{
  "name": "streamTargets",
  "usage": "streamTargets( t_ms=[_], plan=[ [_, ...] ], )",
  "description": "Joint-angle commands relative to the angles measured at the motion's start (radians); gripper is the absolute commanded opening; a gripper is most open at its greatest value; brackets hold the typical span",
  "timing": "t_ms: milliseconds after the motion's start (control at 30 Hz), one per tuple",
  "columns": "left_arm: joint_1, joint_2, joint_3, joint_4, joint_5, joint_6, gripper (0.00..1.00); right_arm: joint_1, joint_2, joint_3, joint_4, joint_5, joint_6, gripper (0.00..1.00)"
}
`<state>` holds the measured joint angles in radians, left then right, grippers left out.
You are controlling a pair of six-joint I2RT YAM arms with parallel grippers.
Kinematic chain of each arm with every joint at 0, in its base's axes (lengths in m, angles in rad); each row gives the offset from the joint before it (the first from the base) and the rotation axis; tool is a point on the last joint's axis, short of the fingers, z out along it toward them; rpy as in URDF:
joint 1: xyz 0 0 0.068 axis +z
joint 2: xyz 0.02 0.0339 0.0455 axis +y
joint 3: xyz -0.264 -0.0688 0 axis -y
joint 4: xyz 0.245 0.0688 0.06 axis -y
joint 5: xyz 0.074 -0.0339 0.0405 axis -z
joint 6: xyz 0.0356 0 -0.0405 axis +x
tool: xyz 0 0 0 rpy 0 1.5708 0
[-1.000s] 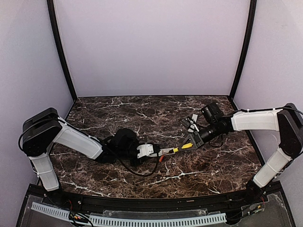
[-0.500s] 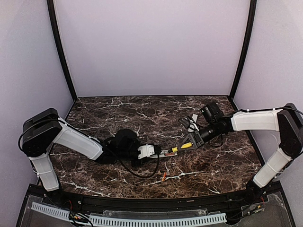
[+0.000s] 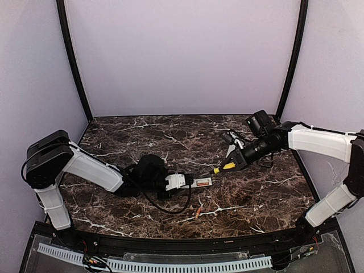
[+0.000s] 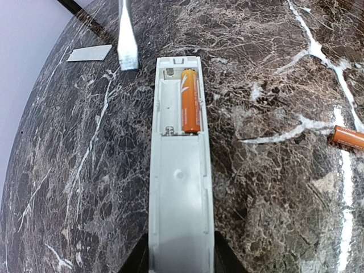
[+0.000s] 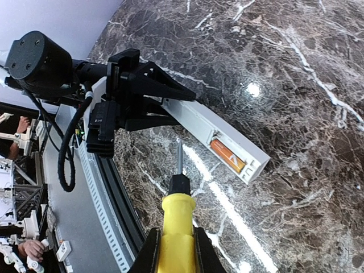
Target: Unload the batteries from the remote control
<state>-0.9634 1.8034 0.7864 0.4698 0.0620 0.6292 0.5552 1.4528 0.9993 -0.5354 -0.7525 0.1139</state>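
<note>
The screwdriver tip [image 4: 128, 63] is hanging next to the remote control's empty slot, so my right gripper should pull back and lower the tip at the orange battery's far end [image 4: 189, 74].
My left gripper [image 3: 181, 182] is shut on the near end of the white remote control [image 3: 200, 182], held low over the marble table with its recess facing up. In the left wrist view the gripper [image 4: 181, 257] clamps the remote [image 4: 179, 187]. One orange battery [image 4: 190, 101] lies in the right slot; the left slot is empty. A second battery [image 4: 348, 137] lies loose on the table [image 3: 197, 212]. My right gripper [image 3: 236, 162] is shut on a yellow-handled screwdriver [image 5: 177, 239], its tip in the air short of the remote [image 5: 227, 139].
A small grey flat piece [image 4: 89, 53] lies on the table beyond the remote's far end. A black cable [image 3: 165, 206] hangs in a loop from the left arm. The table's front rail [image 3: 182, 242] runs along the near edge.
A battery has come out of the remote and rolled toward the front of the table. My right gripper has drawn the screwdriver back, up and to the right, away from the remote.
</note>
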Motion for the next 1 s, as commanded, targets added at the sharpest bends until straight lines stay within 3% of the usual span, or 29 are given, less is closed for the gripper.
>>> streamTargets(
  t_ms=[0, 300, 500, 967],
  plan=[
    [-0.003, -0.045, 0.016, 0.004, -0.006, 0.023, 0.0, -0.001, -0.016, 0.057, -0.115, 0.101, -0.032, 0.0],
    [-0.003, -0.036, 0.008, 0.075, -0.022, 0.121, 0.0, 0.003, 0.005, 0.129, -0.175, 0.189, -0.141, 0.0],
    [-0.004, -0.023, 0.002, 0.096, 0.017, 0.326, 0.0, 0.019, -0.023, 0.168, -0.159, 0.219, -0.203, 0.0],
    [-0.003, -0.027, -0.051, 0.23, -0.107, 0.532, 0.0, 0.087, -0.051, 0.218, -0.266, 0.238, -0.376, 0.0]
  ],
)
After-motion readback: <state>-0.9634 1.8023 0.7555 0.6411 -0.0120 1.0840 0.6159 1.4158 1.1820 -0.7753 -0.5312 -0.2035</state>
